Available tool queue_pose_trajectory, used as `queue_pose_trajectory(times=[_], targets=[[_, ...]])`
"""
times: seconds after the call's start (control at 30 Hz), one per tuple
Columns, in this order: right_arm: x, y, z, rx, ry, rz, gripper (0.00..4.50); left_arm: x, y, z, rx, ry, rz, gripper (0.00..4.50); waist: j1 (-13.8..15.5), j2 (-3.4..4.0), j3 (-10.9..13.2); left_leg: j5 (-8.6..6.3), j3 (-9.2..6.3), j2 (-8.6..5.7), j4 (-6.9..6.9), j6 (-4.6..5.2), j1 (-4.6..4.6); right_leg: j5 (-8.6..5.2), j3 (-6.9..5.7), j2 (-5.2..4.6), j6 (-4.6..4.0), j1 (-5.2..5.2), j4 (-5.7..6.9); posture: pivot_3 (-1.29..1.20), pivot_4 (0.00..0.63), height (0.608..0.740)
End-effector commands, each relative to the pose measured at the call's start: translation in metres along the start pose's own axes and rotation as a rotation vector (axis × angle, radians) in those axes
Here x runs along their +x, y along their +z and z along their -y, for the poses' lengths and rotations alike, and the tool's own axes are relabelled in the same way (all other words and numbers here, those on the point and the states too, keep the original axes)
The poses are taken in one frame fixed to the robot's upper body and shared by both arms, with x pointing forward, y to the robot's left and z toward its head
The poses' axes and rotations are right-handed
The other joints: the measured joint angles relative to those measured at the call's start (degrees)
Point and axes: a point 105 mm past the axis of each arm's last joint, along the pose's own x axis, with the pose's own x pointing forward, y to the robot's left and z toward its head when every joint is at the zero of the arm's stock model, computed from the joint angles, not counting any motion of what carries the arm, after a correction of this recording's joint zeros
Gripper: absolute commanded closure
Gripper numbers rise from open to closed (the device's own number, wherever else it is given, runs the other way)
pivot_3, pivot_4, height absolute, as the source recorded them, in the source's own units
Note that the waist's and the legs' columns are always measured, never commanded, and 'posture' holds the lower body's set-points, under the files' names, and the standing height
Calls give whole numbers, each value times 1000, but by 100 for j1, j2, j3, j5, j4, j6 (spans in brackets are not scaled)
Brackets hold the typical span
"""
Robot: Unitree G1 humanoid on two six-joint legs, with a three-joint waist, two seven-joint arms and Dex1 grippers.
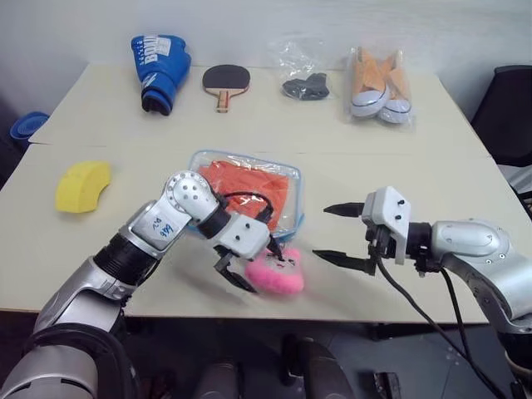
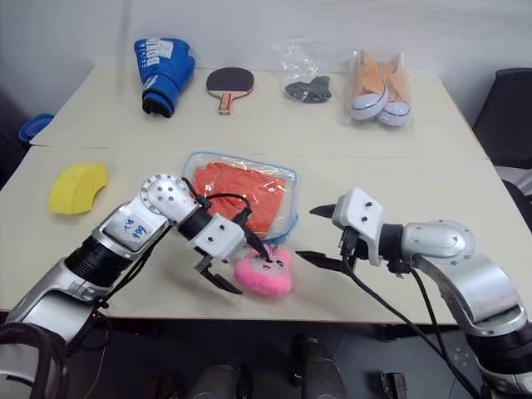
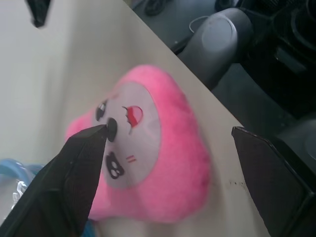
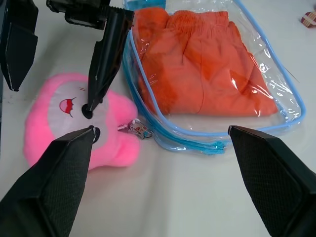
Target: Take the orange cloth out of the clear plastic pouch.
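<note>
Light-blue trim (image 1: 249, 157) goes around the clear plastic pouch (image 1: 253, 187). The emptied pouch should therefore keep its rectangular shape when I pull out the orange cloth.
The clear plastic pouch (image 1: 293, 218), with light-blue trim, lies flat mid-table. The folded orange cloth (image 4: 197, 64) is inside it. A pink plush charm (image 1: 285, 273) lies at the pouch's near corner, by the table's front edge. My left gripper (image 1: 263, 268) is open and points down over the charm, with one finger on each side. One left fingertip (image 4: 89, 109) is at the charm's face. My right gripper (image 1: 332, 233) is open to the right of the charm and pouch. It points towards them and nothing is between its fingers.
Along the far edge lie a blue boxing glove (image 1: 160, 71), a table tennis paddle (image 1: 224, 81), a thin bag with a dark item (image 1: 303, 83) and a bag of orange shoes (image 1: 380, 87). A yellow sponge (image 1: 81, 184) sits at the left.
</note>
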Motion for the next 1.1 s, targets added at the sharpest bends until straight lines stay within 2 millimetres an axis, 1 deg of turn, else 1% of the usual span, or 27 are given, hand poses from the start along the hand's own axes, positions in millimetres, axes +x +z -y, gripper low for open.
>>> queue_pose_trajectory(times=[0.03,0.17,0.2,0.3,0.4,0.5,0.6,0.7,0.8,0.83,1.1], targets=[[6,6,6,-52,-12,20,0,4,-7,-1,42,-12,-44,254,3,0,0,0,-1,-1,5,0,0,0,-2,1,0,-2,1,0,150,740],[15,-5,11,-115,6,-29,0,6,-14,-1,79,8,-66,1125,3,0,0,-3,-9,-1,17,5,-1,0,-8,0,1,-3,2,0,150,740],[17,-9,13,-141,10,-48,0,6,-14,-1,71,13,-56,1496,2,0,0,-3,-10,-1,18,6,-2,0,-9,-1,1,-3,1,0,150,740],[24,-18,21,-208,9,-89,0,2,-12,1,63,28,-40,2319,-10,0,0,-5,-11,-1,19,8,-1,0,-10,-1,1,-2,2,0,150,740],[33,-23,29,-254,9,-99,0,-5,-12,2,44,55,-29,3189,-28,0,0,-5,-8,2,19,9,0,1,-8,-3,1,-2,5,0,150,740],[44,-24,37,-283,6,-92,0,-11,-17,-1,26,122,-60,4020,-48,0,0,-5,-8,4,22,8,-1,1,-8,-3,1,-5,7,0,150,740],[55,-23,40,-307,16,-75,0,-21,-21,1,1,149,-82,4020,-63,1,0,-5,-10,5,28,8,-5,1,-10,-5,1,-6,9,0,150,740],[68,-22,41,-326,24,-58,0,-26,-20,4,-7,164,-83,4020,-87,2,1,-5,-14,8,35,8,-8,0,-14,-7,0,-7,13,0,150,740],[78,-25,45,-331,24,-54,585,-27,-19,6,-15,173,-84,4045,-128,3,1,-5,-16,8,42,8,-10,0,-15,-9,0,-7,18,0,150,740],[79,-26,44,-342,31,-54,868,-27,-19,6,-17,175,-85,4045,-131,3,1,-5,-16,8,42,8,-10,0,-16,-11,0,-7,19,0,150,740],[77,-19,36,-388,81,-11,3671,-27,-21,6,-43,199,-94,4045,-138,7,4,-5,-23,8,45,7,-12,0,-20,-14,-1,-7,20,0,150,740]])
